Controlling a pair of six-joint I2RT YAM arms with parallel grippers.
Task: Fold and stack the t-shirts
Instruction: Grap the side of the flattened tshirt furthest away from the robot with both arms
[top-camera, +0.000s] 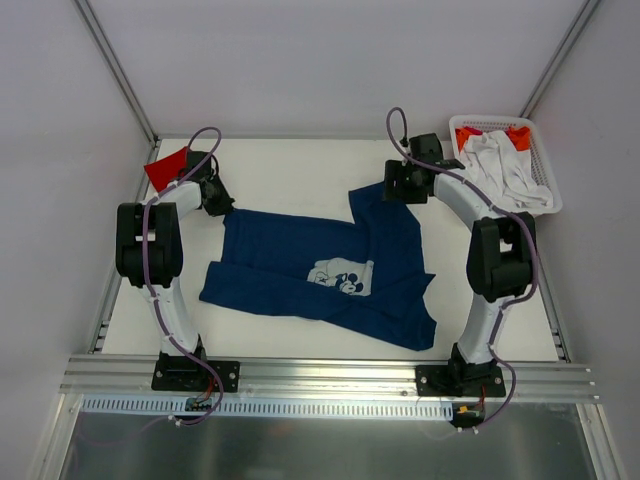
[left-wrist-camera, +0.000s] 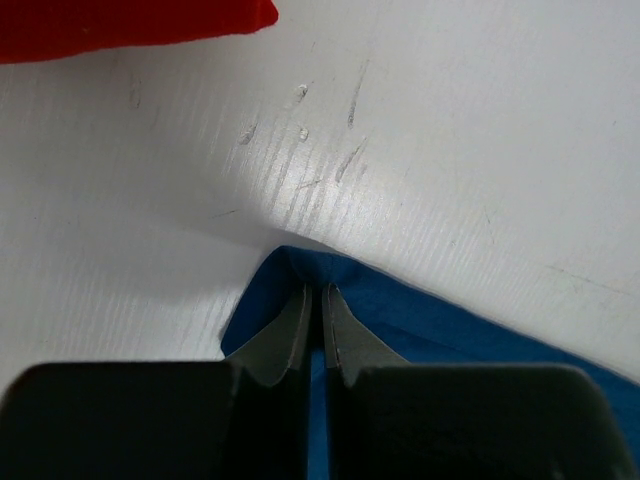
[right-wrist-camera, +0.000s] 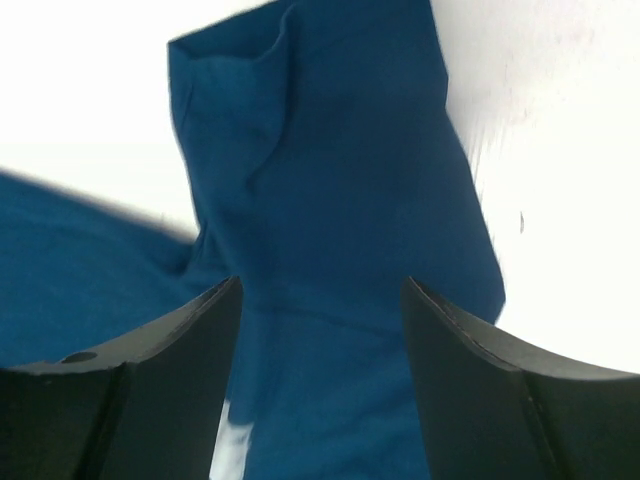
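My gripper will carry the navy t-shirt's far half (top-camera: 300, 230) nearer, and it will fold over and cover the pale cartoon print (top-camera: 341, 277) facing up in the t-shirt's middle.
A navy t-shirt (top-camera: 300, 262) with a pale cartoon print (top-camera: 342, 274) lies spread and rumpled across the table's middle. My left gripper (top-camera: 222, 207) is at the shirt's far left corner, shut on that corner; in the left wrist view its fingertips (left-wrist-camera: 318, 290) pinch a fold of the navy cloth (left-wrist-camera: 420, 315). My right gripper (top-camera: 392, 188) stands open over the shirt's far right part, its fingers wide apart above the navy cloth (right-wrist-camera: 330, 180) with nothing clamped between them (right-wrist-camera: 322, 285). A red t-shirt (top-camera: 166, 170) lies folded in a flat packet at the far left corner, beyond the left gripper, its edge (left-wrist-camera: 120, 25) showing.
A white slatted basket (top-camera: 492, 122) sits at the far right corner with pale cloth (top-camera: 505, 170) and something orange-red (top-camera: 519, 135) in it. White walls close in the table on the left, back and right. A metal rail (top-camera: 330, 375) runs along the near edge.
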